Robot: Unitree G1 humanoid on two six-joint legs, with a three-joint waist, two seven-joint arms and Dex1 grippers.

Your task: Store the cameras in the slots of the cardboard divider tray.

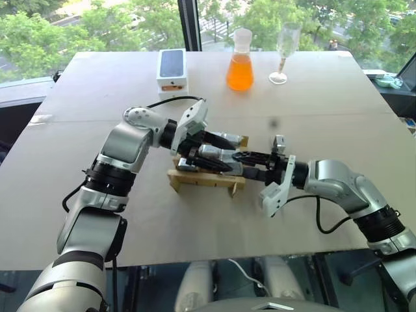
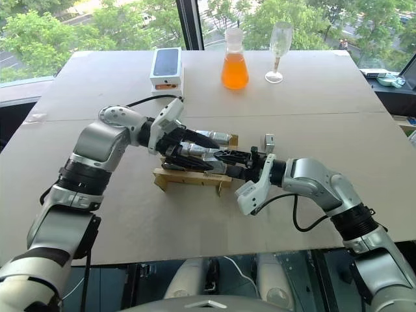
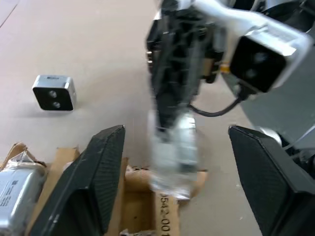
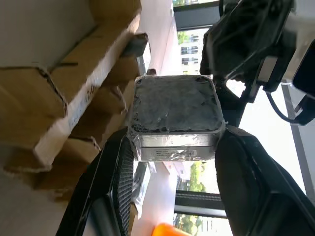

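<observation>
My right gripper has the camera by one end above the tray's end [image 3: 165, 214]. My left gripper should grab the camera's loose end [image 3: 172, 179] and put it into a slot.
The tan cardboard divider tray [image 1: 195, 179] lies mid-table. My right gripper [image 4: 174, 138] is shut on a silver-grey camera [image 4: 173, 117] wrapped in clear film, holding it over the tray's right end. My left gripper [image 3: 176, 132] is open; its black fingers [image 3: 93, 172] stand wide on either side of that camera without touching it. Another camera [image 3: 14, 189] sits in a tray slot. A loose camera [image 1: 279, 143] stands on the table just beyond my right wrist.
At the far side of the table stand a white phone box [image 1: 172, 70], a flask of orange liquid [image 1: 240, 62] and a wine glass [image 1: 285, 52]. The table's near edge runs just below my arms.
</observation>
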